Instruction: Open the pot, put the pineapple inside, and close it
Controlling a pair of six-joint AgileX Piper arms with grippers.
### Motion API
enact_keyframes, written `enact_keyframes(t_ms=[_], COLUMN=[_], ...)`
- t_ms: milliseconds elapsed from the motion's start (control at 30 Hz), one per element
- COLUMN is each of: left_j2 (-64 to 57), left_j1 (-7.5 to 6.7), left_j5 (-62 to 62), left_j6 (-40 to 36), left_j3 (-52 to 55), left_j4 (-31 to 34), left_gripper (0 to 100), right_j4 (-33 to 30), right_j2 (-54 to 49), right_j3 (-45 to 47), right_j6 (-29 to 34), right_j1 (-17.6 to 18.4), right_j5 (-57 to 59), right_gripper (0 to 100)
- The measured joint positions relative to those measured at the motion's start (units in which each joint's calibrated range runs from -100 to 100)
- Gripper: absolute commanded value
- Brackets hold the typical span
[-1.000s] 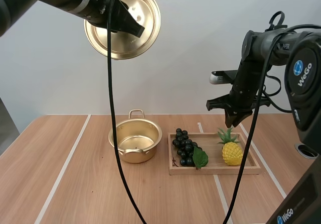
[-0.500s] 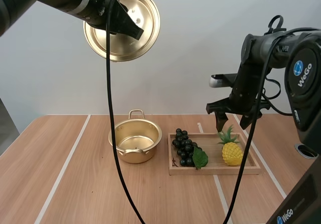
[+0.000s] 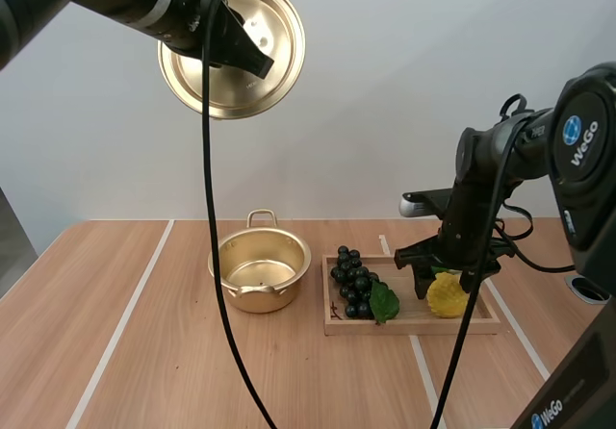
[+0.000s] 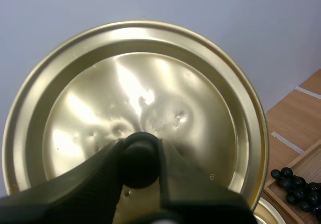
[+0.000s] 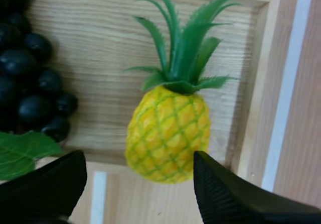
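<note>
The pineapple [image 3: 447,296] has empty tray [image 5: 103,91] between it and the grapes, so the pineapple will come up alone when I lift it and the grapes will stay in place.
The golden pot [image 3: 260,299] stands open on the table, left of the wooden tray [image 3: 414,326]. Its lid [image 3: 231,49] hangs high above, tilted, with my left gripper [image 3: 248,52] shut on the black knob [image 4: 140,158]; the left wrist view looks at the lid [image 4: 165,93] over the left gripper [image 4: 140,151]. The yellow pineapple [image 3: 446,297] lies at the tray's right end. My right gripper [image 3: 445,283] is low over it, open, one finger on each side. In the right wrist view the fingers [image 5: 235,189] flank the pineapple [image 5: 168,133] without pinching it.
A bunch of dark grapes [image 3: 354,285] with a green leaf fills the tray's left half, close to the pineapple; the grapes [image 5: 30,78] lie beside my right gripper's finger. The tray's raised rim [image 5: 261,58] runs next to the pineapple's leaves.
My right gripper has opened wide and come down from above the tray to straddle the pineapple. The left arm keeps the lid held up, almost unmoved.
</note>
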Motion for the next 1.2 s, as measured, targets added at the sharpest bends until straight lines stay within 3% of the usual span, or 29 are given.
enact_keyframes(t_ms=[233,1200], left_j2=[0.0,-0.1], left_j1=[0.00,0.00], left_j5=[0.7,2.6], left_j6=[0.0,0.0], left_j3=[0.0,0.0], left_j4=[0.0,0.0], left_gripper=[0,0], right_j4=[-1.9,-2.1], right_j2=[0.0,8.2], right_j3=[2.7,3.4], right_j6=[1.0,1.0], right_j1=[0.0,0.0], right_j5=[-11.0,-19.1], right_gripper=[100,100])
